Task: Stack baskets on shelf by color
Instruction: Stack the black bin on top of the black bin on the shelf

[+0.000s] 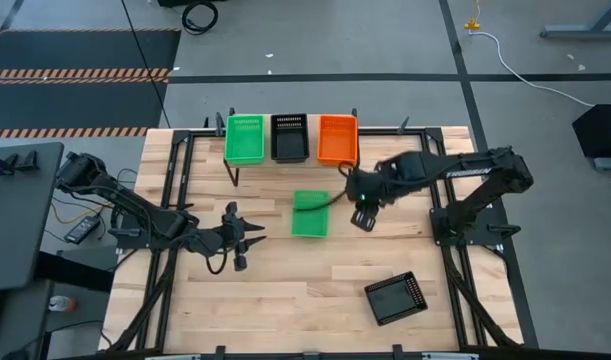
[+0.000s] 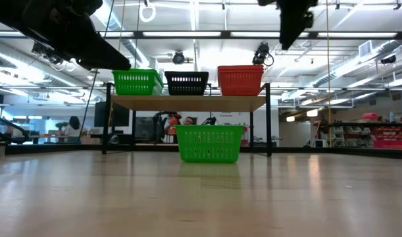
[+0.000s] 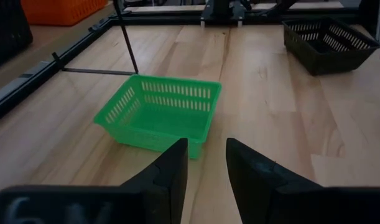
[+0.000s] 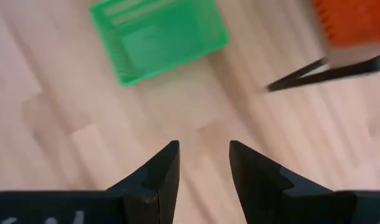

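My right gripper carries on moving toward the loose black basket (image 1: 396, 298) until its open fingers straddle the black basket's rim (image 1: 372, 307), because the basket sits upright and its rim is clear of neighbours.
A loose green basket (image 1: 310, 213) (image 2: 209, 143) sits flat on its base on the table, in front of the shelf (image 1: 291, 160) (image 2: 187, 103). On the shelf stand green (image 1: 245, 138), black (image 1: 289, 137) and orange (image 1: 337, 138) baskets side by side. A loose black basket (image 1: 395, 298) rests on the table near its near right part. My left gripper (image 1: 247, 240) (image 3: 206, 162) is open, left of the green basket (image 3: 158, 115) and apart from it. My right gripper (image 1: 362, 218) (image 4: 204, 163) is open, raised right of that basket (image 4: 155, 37).
The shelf's thin black legs (image 4: 326, 73) (image 3: 127, 40) stand close behind the loose green basket. A black metal frame (image 1: 175, 170) runs along the table's sides. Bare wood lies between the two loose baskets (image 1: 325, 280).
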